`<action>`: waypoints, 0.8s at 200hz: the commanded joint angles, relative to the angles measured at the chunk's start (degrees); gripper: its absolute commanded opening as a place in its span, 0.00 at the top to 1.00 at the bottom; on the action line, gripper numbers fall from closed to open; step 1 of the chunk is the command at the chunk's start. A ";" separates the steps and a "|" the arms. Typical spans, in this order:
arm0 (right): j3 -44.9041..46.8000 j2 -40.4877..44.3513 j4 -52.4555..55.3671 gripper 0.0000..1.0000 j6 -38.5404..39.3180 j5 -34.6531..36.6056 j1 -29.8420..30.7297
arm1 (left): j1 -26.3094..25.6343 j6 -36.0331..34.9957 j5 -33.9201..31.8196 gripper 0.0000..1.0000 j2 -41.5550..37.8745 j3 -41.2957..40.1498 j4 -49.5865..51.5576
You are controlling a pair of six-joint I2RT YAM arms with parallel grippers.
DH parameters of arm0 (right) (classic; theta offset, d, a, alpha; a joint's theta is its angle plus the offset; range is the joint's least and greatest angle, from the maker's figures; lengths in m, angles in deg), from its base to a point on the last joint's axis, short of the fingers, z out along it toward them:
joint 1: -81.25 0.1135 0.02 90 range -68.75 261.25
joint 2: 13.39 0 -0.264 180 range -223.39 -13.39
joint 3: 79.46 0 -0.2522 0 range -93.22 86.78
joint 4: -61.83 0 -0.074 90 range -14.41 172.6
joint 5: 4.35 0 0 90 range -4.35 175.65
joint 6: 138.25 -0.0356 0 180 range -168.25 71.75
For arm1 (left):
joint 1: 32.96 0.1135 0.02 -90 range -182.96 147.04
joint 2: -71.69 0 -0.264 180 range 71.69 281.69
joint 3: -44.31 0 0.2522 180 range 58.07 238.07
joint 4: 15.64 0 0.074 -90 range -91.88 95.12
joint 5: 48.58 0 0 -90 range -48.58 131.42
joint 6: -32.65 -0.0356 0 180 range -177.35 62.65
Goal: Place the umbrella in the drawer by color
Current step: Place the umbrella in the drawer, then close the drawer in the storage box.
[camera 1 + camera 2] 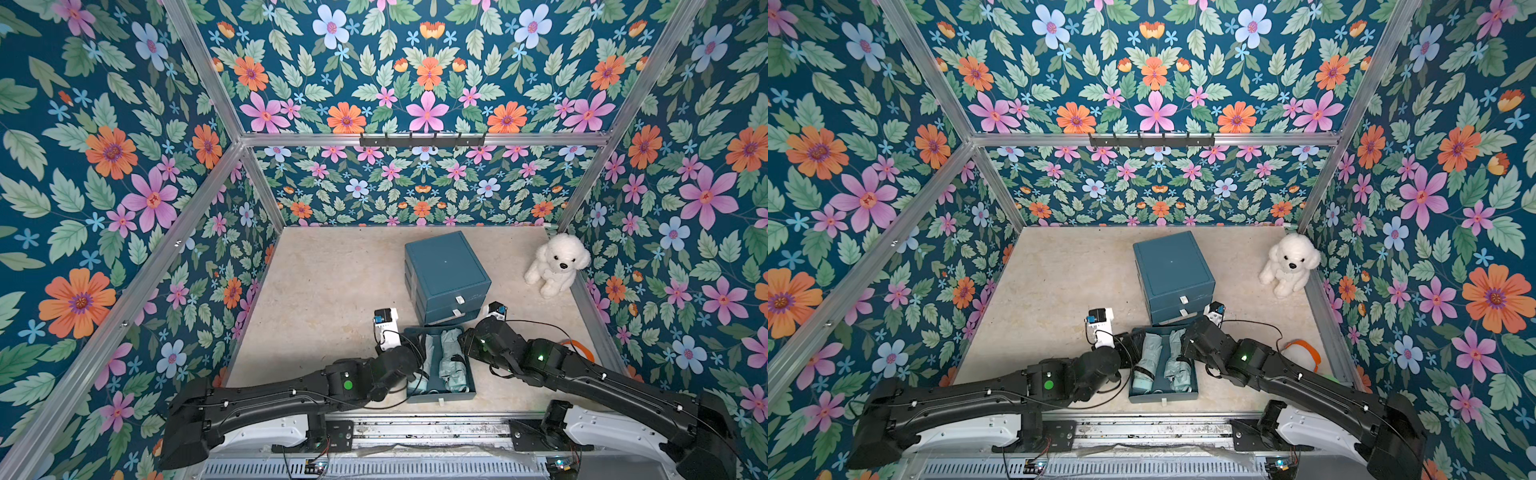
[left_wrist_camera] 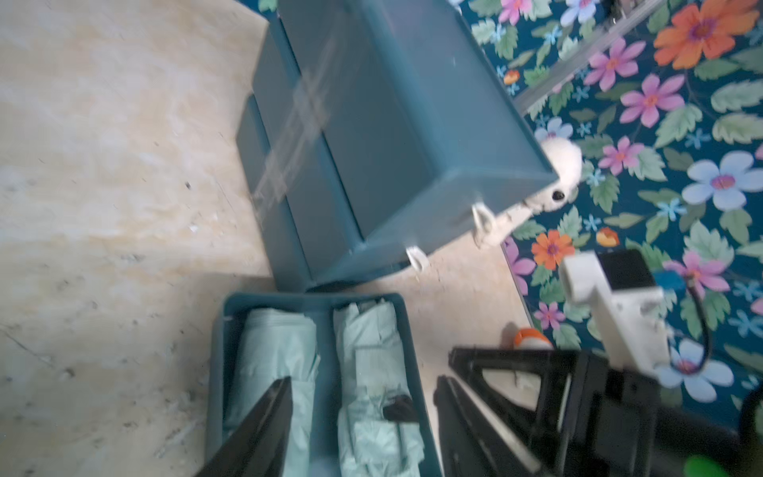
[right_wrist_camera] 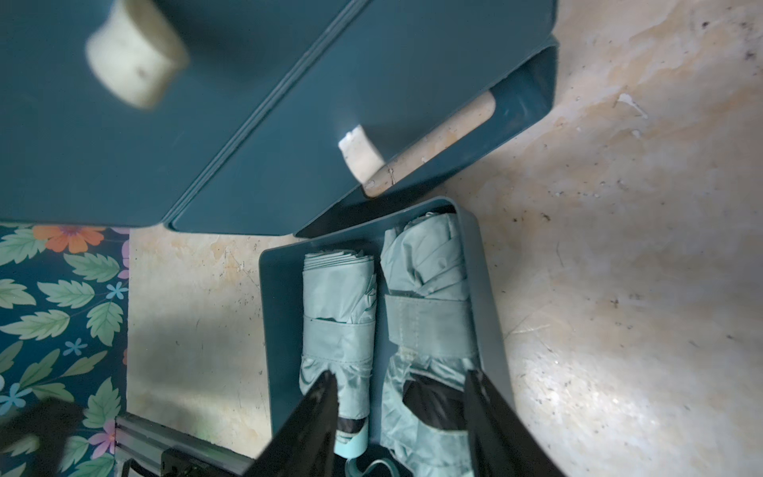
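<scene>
Next, my left gripper turns the cabinet while my right gripper pinches the drawer's side, because the cabinet's bottom slot is at a slant to the drawer's back edge.
A teal drawer lies pulled fully out on the floor in front of the teal cabinet. Two folded mint-green umbrellas rest side by side inside it, also seen in the right wrist view as the left umbrella and the right umbrella. My left gripper is open above the drawer, gripping nothing. My right gripper is open too, with one umbrella's handle end below and between its fingers.
The cabinet's two upper drawers are shut, with white pull tabs; its bottom slot is empty. A white plush dog sits at the back right corner. An orange-and-white object lies behind the right arm. Floral walls enclose the floor.
</scene>
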 commanded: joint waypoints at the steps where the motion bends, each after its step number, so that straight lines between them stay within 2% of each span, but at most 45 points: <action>1: -0.24 -1.26 2.76 0.46 -0.03 3.19 0.97 | 8.53 -6.58 6.55 0.32 0.56 4.93 8.38; 12: 0.74 -1.01 2.68 0.46 -0.90 3.12 1.43 | 12.52 -11.11 10.93 0.26 1.49 7.36 7.03; 43: 5.30 0.01 0.23 0.47 -3.35 1.42 3.16 | 16.21 -23.75 13.11 0.18 8.51 18.74 6.33; 74: 7.12 -2.94 -3.56 0.49 -2.21 -2.30 3.41 | 19.58 -27.64 18.50 0.07 19.17 28.16 9.21; 94: 5.69 -5.33 -1.16 0.57 -1.96 -1.51 3.46 | 20.33 -28.71 20.48 0.07 23.89 30.05 9.12; 108: 5.54 -5.86 0.02 0.67 -2.20 -0.76 3.46 | 21.13 -28.23 20.90 0.07 26.35 30.95 10.34; 147: 8.26 -5.13 -0.84 0.79 -2.36 -1.62 3.46 | 23.34 -27.97 19.55 0.14 29.82 30.92 12.67; 160: 9.25 -4.88 -1.62 0.91 -2.14 -1.83 3.46 | 23.77 -28.56 18.48 0.15 30.30 30.79 13.54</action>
